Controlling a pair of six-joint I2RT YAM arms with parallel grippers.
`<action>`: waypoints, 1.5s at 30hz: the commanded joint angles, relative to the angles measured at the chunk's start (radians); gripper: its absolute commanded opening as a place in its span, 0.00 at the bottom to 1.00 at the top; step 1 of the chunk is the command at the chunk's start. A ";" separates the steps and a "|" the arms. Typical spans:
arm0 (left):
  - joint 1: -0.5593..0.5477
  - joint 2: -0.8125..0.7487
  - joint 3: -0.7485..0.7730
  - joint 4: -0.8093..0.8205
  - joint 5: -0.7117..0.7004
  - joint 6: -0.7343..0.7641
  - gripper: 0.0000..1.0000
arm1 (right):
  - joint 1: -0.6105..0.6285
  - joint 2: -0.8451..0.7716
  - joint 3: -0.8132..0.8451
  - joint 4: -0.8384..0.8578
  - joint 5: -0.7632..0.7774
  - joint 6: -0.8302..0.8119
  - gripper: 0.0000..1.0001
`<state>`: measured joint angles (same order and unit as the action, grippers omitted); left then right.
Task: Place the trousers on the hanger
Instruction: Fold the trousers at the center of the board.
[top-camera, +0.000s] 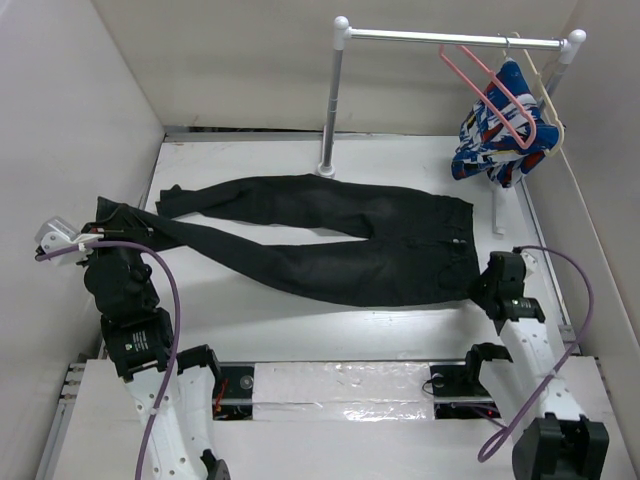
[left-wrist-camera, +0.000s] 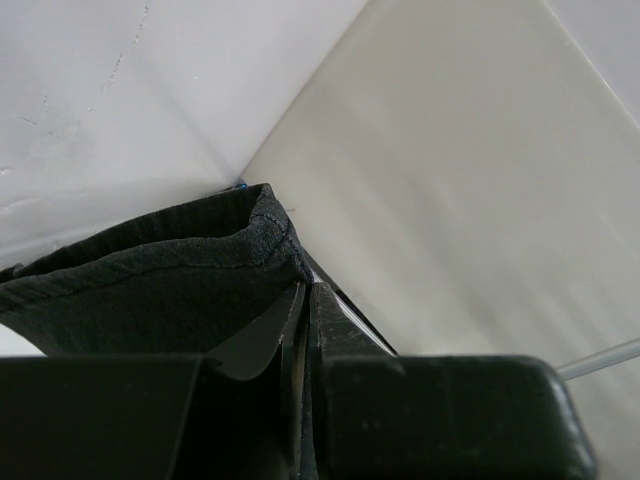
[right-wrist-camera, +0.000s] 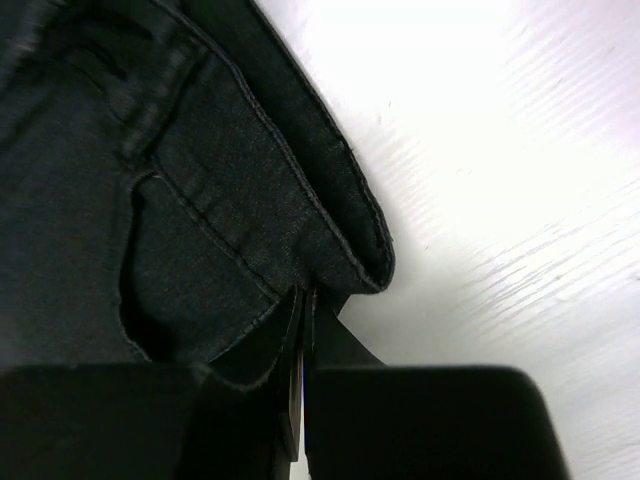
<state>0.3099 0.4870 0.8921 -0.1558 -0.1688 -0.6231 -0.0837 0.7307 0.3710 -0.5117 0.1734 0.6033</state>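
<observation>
The black trousers' legs are lying spread apart, so the robot's right gripper should bring the near waistband corner across to the far waistband corner (top-camera: 468, 204) to fold the trousers before they are hung.
The black trousers (top-camera: 330, 240) lie across the table except for the near leg, which is lifted off it, waist at the right, both legs reaching left. My left gripper (top-camera: 104, 228) is shut on a leg hem at the far left; the left wrist view shows the hem (left-wrist-camera: 150, 290) pinched between the closed fingers of the gripper (left-wrist-camera: 305, 292). My right gripper (top-camera: 478, 285) is shut on the near corner of the waistband; the right wrist view shows the waistband (right-wrist-camera: 200, 200) held at the tips of the gripper (right-wrist-camera: 308, 297). The pink hanger (top-camera: 492, 96) hangs empty on the rail at the back right.
A white rail (top-camera: 450, 37) on two posts stands at the back right, its left post (top-camera: 332, 100) just behind the trousers. A cream hanger (top-camera: 547, 100) on it carries a blue, white and red patterned garment (top-camera: 500, 140). White walls enclose the table.
</observation>
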 joint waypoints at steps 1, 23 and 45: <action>0.006 0.007 -0.007 0.062 -0.018 0.016 0.00 | 0.004 -0.092 0.115 -0.041 0.164 -0.088 0.00; -0.043 0.065 -0.037 0.027 -0.184 -0.004 0.00 | 0.004 -0.156 0.484 -0.165 0.149 -0.273 0.02; -0.080 0.772 0.169 0.024 -0.371 -0.130 0.00 | -0.143 0.404 0.537 0.328 0.011 -0.168 0.00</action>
<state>0.2508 1.2518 0.9783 -0.1982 -0.4500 -0.7567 -0.1802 1.1263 0.8883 -0.3294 0.2096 0.4343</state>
